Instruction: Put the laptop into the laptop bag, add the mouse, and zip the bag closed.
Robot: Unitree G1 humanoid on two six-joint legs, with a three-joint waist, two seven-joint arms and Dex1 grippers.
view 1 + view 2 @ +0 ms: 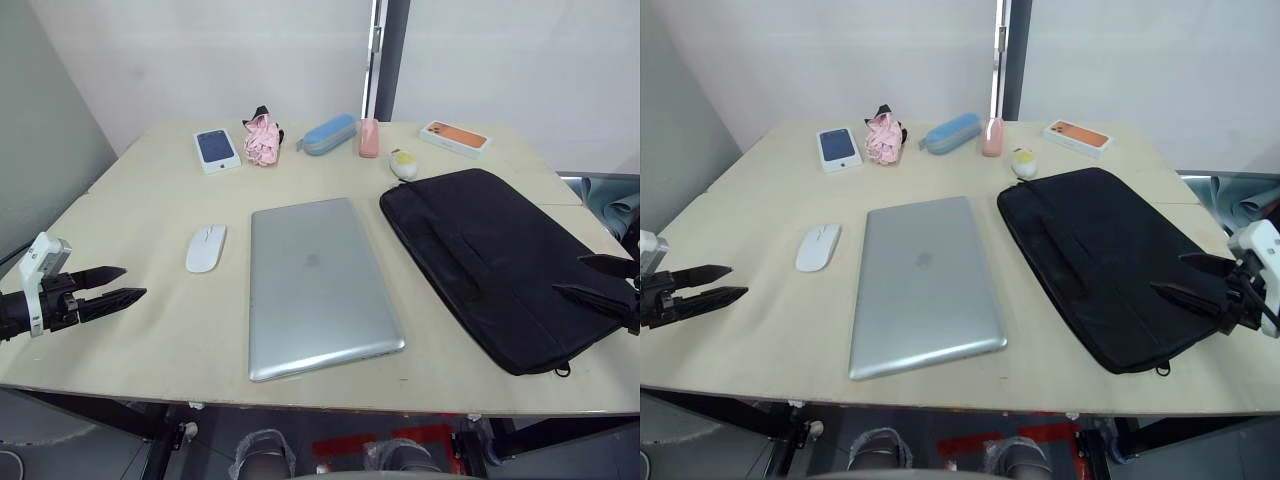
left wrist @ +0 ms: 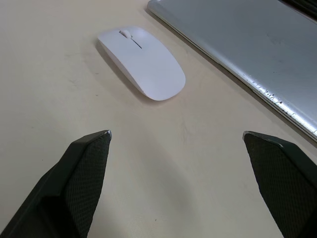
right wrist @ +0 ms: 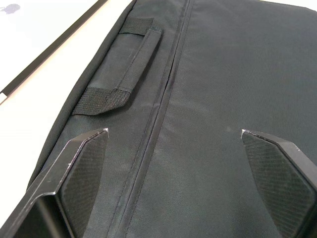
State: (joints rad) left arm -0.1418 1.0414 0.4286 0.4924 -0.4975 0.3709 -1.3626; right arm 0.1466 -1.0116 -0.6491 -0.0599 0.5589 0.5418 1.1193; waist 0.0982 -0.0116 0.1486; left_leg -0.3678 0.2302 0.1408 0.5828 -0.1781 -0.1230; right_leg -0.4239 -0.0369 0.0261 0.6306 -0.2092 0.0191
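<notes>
The laptop bag's long zipper edge [image 1: 434, 280] is facing the silver-grey laptop [image 1: 318, 288], so as I push, the laptop will slide all the way in, long side first.
The silver-grey laptop [image 1: 315, 285] lies shut and flat in the middle of the table. To its left rests the white mouse [image 1: 205, 247], seen up close as mouse [image 2: 142, 61]. Right of the laptop lies the black laptop bag [image 1: 495, 260], flat, with a strap handle [image 3: 124, 69] and zipper line showing. My left gripper [image 1: 112, 284] hovers open near the table's left edge, short of the mouse, holding nothing. My right gripper [image 1: 1185, 279] is open over the bag's right part, empty.
Along the table's back stand a blue phone box [image 1: 216, 149], a pink cloth bundle [image 1: 263, 139], a blue pencil case [image 1: 329, 133], a pink bottle [image 1: 369, 137], a yellow-and-white plush toy [image 1: 403, 163] and an orange phone box [image 1: 455, 138].
</notes>
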